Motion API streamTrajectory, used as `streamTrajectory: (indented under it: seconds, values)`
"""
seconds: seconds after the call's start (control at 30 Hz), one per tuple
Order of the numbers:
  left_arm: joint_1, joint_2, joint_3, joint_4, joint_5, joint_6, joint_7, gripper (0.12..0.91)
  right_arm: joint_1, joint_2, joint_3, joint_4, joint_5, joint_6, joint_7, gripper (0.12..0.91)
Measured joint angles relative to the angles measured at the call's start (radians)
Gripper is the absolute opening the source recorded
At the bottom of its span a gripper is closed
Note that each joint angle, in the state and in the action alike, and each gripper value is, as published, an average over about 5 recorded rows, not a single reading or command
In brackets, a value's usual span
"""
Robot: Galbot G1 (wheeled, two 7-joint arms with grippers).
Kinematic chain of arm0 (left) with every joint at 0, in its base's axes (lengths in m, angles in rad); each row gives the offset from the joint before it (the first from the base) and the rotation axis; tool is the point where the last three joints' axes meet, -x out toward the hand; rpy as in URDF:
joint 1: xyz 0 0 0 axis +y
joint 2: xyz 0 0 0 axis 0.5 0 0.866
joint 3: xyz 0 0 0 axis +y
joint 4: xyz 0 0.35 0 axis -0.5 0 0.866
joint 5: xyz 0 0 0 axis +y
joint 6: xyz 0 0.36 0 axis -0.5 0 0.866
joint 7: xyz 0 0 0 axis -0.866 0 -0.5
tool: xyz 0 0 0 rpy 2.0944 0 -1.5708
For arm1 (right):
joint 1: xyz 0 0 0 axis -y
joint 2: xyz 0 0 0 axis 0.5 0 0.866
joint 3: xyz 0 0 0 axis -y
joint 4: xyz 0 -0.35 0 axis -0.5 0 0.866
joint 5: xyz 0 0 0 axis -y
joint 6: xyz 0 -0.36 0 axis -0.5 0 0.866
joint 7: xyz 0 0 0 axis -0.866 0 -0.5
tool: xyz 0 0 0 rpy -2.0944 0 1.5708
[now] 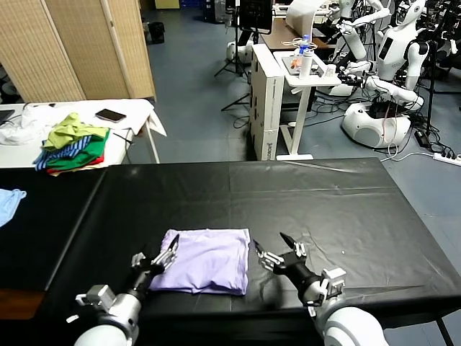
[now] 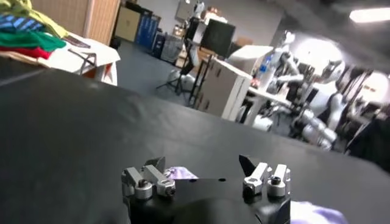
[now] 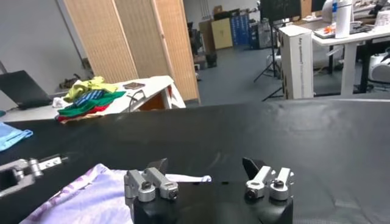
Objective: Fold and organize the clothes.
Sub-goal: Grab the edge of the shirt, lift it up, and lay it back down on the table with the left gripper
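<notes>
The pale lavender T-shirt (image 1: 207, 261) is folded into a compact rectangle. Its layers should come up together when my left gripper lifts its edge.
The clothes are one pale lavender T-shirt (image 1: 205, 261), folded into a rough rectangle near the front edge of the black table (image 1: 324, 209). My left gripper (image 1: 155, 252) stands open at the shirt's left edge, with nothing between its fingers. At the shirt's right edge my right gripper (image 1: 268, 240) is also open and empty. The left wrist view shows the left gripper (image 2: 202, 163) over the black cloth, with bits of the shirt (image 2: 180, 173) just beyond one finger. In the right wrist view the right gripper (image 3: 205, 164) is beside the shirt (image 3: 91, 195).
A pile of green, yellow and striped garments (image 1: 72, 140) lies on a white table (image 1: 137, 108) at the back left, next to a phone (image 1: 110, 115). A light blue garment (image 1: 9, 202) sits at the far left. A white cart (image 1: 270, 108) and other robots (image 1: 382, 86) stand behind.
</notes>
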Motion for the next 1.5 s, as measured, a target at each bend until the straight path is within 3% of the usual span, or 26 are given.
streamTrajectory:
  seconds: [0.3, 0.8, 1.0, 1.27, 1.33, 1.5]
  values:
    - [0.002, -0.007, -0.009, 0.068, -0.023, -0.017, 0.033, 0.907, -0.02, 0.002, 0.008, 0.011, -0.012, 0.003, -0.002, 0.907]
    - [-0.007, -0.009, -0.018, 0.119, -0.114, -0.009, 0.037, 0.849, -0.034, 0.007, 0.007, 0.011, -0.03, 0.005, -0.004, 0.907]
    - [-0.004, -0.012, -0.019, 0.122, -0.148, -0.005, 0.035, 0.699, -0.033, 0.008, 0.005, 0.011, -0.036, 0.006, -0.004, 0.907]
    - [-0.004, -0.019, -0.017, 0.121, -0.169, 0.002, 0.028, 0.235, -0.039, 0.006, 0.006, 0.015, -0.05, 0.009, -0.005, 0.907]
    - [-0.004, -0.017, -0.017, 0.115, -0.168, 0.003, 0.022, 0.18, -0.042, 0.006, 0.006, 0.016, -0.055, 0.011, -0.006, 0.907]
    - [-0.004, 0.002, -0.02, 0.09, -0.106, -0.003, 0.001, 0.179, -0.054, 0.01, 0.006, 0.014, -0.083, 0.022, -0.012, 0.907]
